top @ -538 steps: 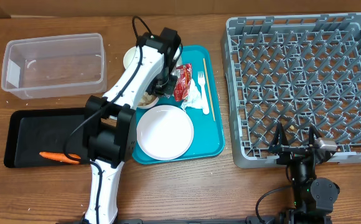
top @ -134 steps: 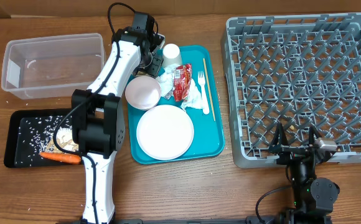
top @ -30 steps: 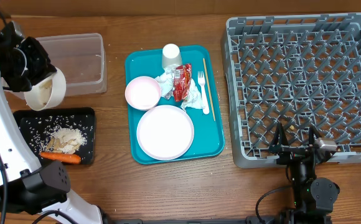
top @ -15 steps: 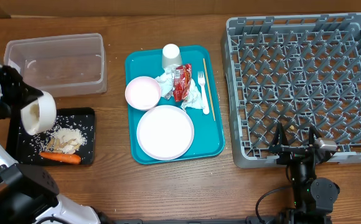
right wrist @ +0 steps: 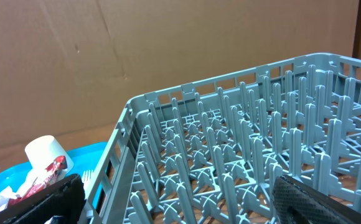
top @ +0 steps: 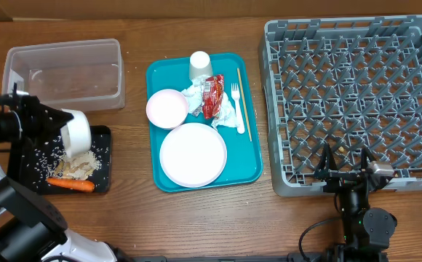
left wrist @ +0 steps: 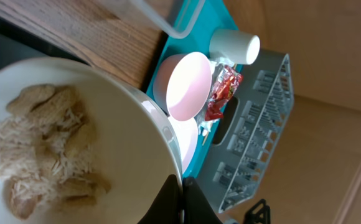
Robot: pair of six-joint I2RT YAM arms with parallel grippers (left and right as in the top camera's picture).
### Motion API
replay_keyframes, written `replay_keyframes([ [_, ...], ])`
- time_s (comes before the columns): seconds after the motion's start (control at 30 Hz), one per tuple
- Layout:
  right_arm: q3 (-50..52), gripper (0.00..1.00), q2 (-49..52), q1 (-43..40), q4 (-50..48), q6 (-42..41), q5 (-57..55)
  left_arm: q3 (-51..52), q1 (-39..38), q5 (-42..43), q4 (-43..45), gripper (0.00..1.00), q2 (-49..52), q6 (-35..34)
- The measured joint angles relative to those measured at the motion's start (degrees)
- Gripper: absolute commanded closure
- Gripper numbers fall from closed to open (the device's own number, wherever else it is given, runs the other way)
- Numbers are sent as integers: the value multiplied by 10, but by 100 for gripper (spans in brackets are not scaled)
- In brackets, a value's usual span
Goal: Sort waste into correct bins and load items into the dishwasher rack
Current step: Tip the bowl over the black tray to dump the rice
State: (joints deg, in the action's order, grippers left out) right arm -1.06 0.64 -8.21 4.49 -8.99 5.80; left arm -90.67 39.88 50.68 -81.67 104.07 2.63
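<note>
Rice and scraps (left wrist: 59, 149) lie in the tipped white bowl, so the robot's left gripper should tilt the bowl further over the black tray (top: 80, 166) before it takes the bowl to the teal tray.
My left gripper (top: 58, 125) is shut on the rim of a small white bowl (top: 77, 132), tipped on its side over the black tray (top: 103, 178). In the left wrist view the fingers (left wrist: 182, 194) pinch the rim, and rice and nut-like scraps (left wrist: 40, 149) lie in the bowl (left wrist: 118, 124). A scrap pile (top: 73, 164) and an orange carrot (top: 70, 185) lie in the tray. The teal tray (top: 251, 171) holds a plate (top: 193, 154), a pale bowl (top: 167, 108), a cup (top: 200, 65), napkins (top: 227, 115), a red wrapper (top: 211, 96), a fork (top: 236, 98) and a stick (top: 244, 109). My right gripper (top: 345, 164) is open and empty at the rack's (top: 356, 87) front edge.
The clear tub (top: 62, 76) stands behind the black tray, with nothing inside. The right wrist view looks across the rack's pegs (right wrist: 243, 155) towards the cup (right wrist: 43, 152). A few crumbs lie in the rack's front part (top: 335, 145).
My left arm has carried the bowl up from the teal tray to over the black tray and tipped it above the scrap pile. The right arm has not moved.
</note>
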Motion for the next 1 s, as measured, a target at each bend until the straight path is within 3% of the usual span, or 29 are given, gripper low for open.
replay_keyframes([
  [0.33,0,0,0,0,0,0,0,129,86,147,62,96,0,68],
  [0.57,0,0,0,0,0,0,0,216,138,205,70,96,0,114],
  [1.0,0,0,0,0,0,0,0,250,165,347,118,96,0,136],
])
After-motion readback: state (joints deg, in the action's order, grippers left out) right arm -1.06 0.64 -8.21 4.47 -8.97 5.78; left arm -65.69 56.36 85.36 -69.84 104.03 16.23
